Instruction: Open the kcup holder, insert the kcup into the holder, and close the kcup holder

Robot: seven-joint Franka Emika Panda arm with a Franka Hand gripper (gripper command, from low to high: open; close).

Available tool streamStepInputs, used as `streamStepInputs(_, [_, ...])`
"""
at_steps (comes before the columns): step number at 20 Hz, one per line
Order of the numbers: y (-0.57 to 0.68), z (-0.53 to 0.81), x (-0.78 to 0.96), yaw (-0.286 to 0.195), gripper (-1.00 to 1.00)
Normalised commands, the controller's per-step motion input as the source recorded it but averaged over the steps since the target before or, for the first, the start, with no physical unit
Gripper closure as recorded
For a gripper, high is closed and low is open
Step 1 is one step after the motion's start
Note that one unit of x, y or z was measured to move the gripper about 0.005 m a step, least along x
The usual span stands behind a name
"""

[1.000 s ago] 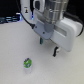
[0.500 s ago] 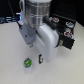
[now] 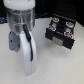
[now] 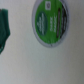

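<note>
My gripper is to carry the kcup over, and I expect an empty round slot then, since the kcup is still outside the kcup holder (image 3: 62, 31) and has to go into it.
In the wrist view the kcup (image 4: 51, 21) fills much of the picture. It is a round pod with a white rim and a green top, lying on the white table. In the exterior view it is hidden behind the arm. My gripper (image 3: 22, 61) hangs low over the table at the exterior view's left, and its two dark green fingers (image 3: 28, 55) stand apart with nothing between them. The kcup holder (image 3: 60, 39), a black box, sits at the exterior view's right, well away from the gripper. A few red-and-white-topped pods (image 3: 61, 26) show in it.
The white table (image 3: 55, 67) spreads around the gripper and in front of the holder. A blurred dark green shape (image 4: 4, 31) sits at the edge of the wrist view; it is one of my gripper's fingers. The background behind the holder is dark.
The arm has swung toward the exterior view's left and come down. It now covers the spot where the kcup showed a second ago.
</note>
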Motion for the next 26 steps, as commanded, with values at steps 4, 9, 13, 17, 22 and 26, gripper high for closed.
streamStepInputs(4, [0.0,-0.18,0.2,-0.123,-1.0])
streamStepInputs(9, [0.08,0.0,0.11,-0.044,-1.0])
streamStepInputs(13, [0.09,0.03,0.17,-0.018,-1.0])
streamStepInputs(17, [0.15,-0.01,0.03,0.0,-1.0])
streamStepInputs(22, [0.18,-0.16,0.0,0.0,-1.0])
streamStepInputs(26, [0.07,-0.24,0.0,0.0,-1.0])
